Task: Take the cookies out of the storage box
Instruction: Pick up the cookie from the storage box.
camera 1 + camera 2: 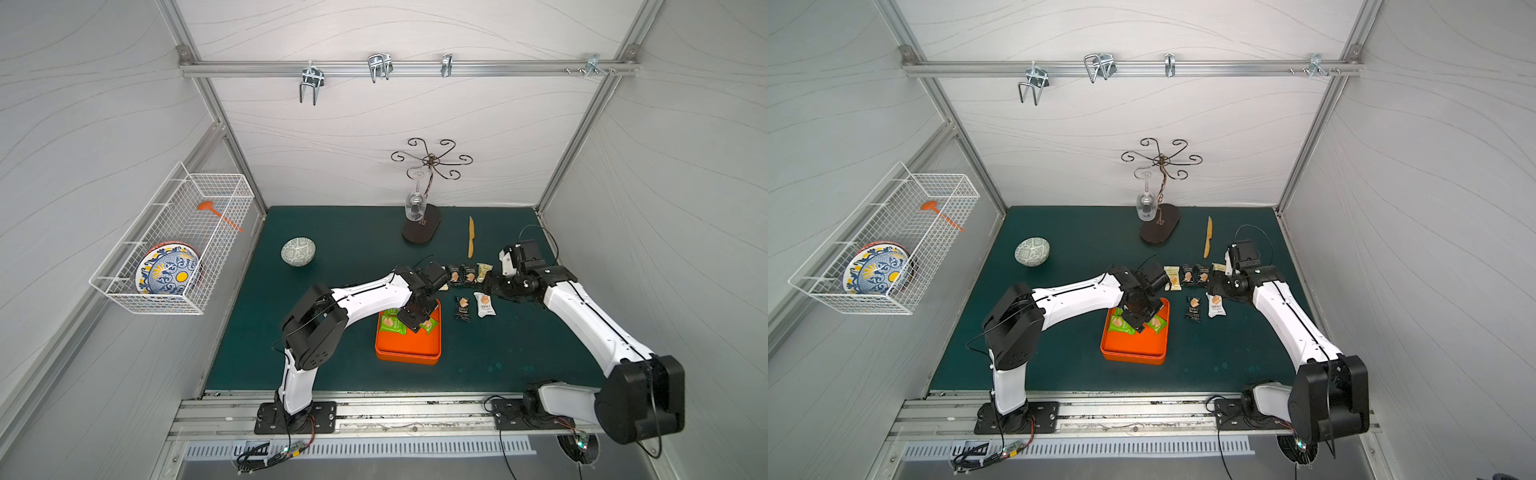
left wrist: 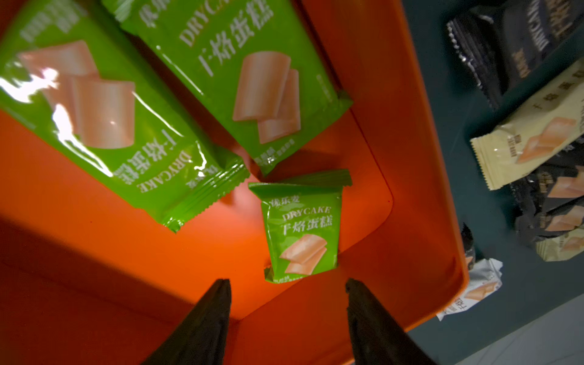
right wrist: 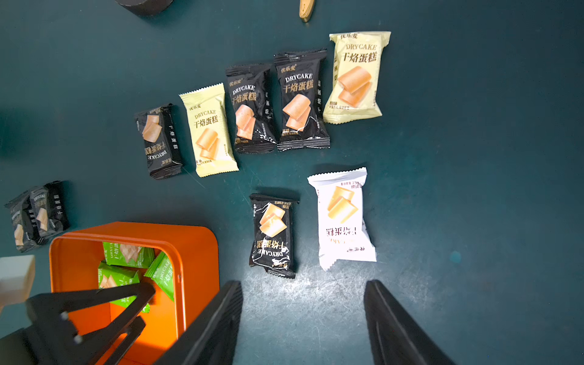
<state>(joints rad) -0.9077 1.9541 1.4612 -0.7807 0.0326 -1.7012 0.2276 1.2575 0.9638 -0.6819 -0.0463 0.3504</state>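
Observation:
Next, I reach deeper for the smallest green packet point(image 2: 302, 228), which lies beyond my left gripper's open fingers, until they are on both sides of its lower end point(image 2: 304, 260). Then I should close them and lift.
The orange storage box point(image 1: 409, 345) point(image 3: 196, 252) sits mid-mat and holds three green cookies point(image 2: 94, 120) point(image 2: 246, 79) point(image 2: 303, 234). My left gripper point(image 2: 288, 281) point(image 1: 415, 318) hangs open inside the box, with the smallest green packet just ahead of its fingertips and nothing between them. Several cookies lie on the mat right of the box: a row of black point(image 3: 301, 98) and pale yellow point(image 3: 357, 76) packets, then a black point(image 3: 273, 234) and a white one point(image 3: 343, 218). Open and holding nothing, my right gripper point(image 3: 303, 282) point(image 1: 488, 284) hovers over bare mat beside those two.
A patterned bowl point(image 1: 298, 251) stands at the left of the mat. A glass rack on a dark base point(image 1: 422, 226) and a wooden knife point(image 1: 471, 237) are at the back. A white wire basket point(image 1: 174, 245) with a plate hangs on the left wall.

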